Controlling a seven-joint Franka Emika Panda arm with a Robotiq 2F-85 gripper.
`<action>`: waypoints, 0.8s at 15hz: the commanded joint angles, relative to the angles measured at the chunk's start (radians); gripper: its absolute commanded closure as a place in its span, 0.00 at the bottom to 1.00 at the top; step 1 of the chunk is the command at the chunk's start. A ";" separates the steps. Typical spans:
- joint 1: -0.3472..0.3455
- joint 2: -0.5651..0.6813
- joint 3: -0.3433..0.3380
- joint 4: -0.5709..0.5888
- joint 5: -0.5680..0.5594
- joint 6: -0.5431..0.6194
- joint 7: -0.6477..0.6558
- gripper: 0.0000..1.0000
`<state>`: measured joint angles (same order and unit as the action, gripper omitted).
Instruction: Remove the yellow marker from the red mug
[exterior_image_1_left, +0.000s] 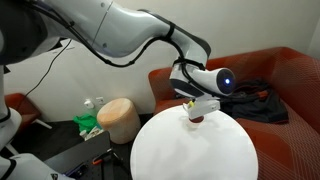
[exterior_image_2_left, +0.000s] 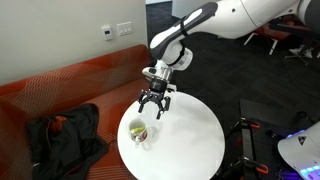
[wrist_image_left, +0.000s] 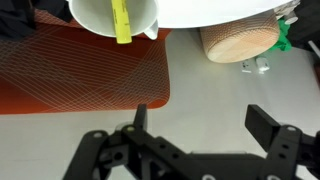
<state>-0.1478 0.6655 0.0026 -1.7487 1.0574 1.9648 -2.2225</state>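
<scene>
The yellow marker's narrow width (wrist_image_left: 121, 18) has my gripper's open fingers lined up across it. I should keep going toward its loose end (wrist_image_left: 123, 38) until the fingers are on both sides of it, and then close them.
The yellow marker (wrist_image_left: 121, 22) stands tilted inside the mug (wrist_image_left: 100, 18), whose inside is white, at the top of the wrist view. In an exterior view the mug (exterior_image_2_left: 139, 131) sits near the edge of the round white table (exterior_image_2_left: 190, 140), with the marker's (exterior_image_2_left: 137, 127) yellow-green end showing in it. My gripper (exterior_image_2_left: 154, 112) hangs open and empty a little above and beside the mug. In an exterior view the gripper (exterior_image_1_left: 196, 108) covers most of the red mug (exterior_image_1_left: 197, 118). In the wrist view the jaws (wrist_image_left: 205, 125) are spread wide with nothing between them.
A red-orange sofa (exterior_image_2_left: 60, 85) curves behind the table (exterior_image_1_left: 190, 150), with dark clothing (exterior_image_1_left: 255, 100) heaped on it. A tan cylindrical stool (exterior_image_1_left: 120, 118) stands beside the table, also in the wrist view (wrist_image_left: 240, 40). Green items (exterior_image_1_left: 88, 122) lie on the floor near it.
</scene>
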 joint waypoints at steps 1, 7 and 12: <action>0.005 0.066 0.001 0.072 -0.021 0.052 -0.052 0.00; 0.015 0.149 0.027 0.139 -0.013 0.185 -0.088 0.00; 0.026 0.191 0.049 0.177 -0.037 0.232 -0.082 0.02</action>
<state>-0.1266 0.8290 0.0369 -1.6140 1.0424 2.1677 -2.2966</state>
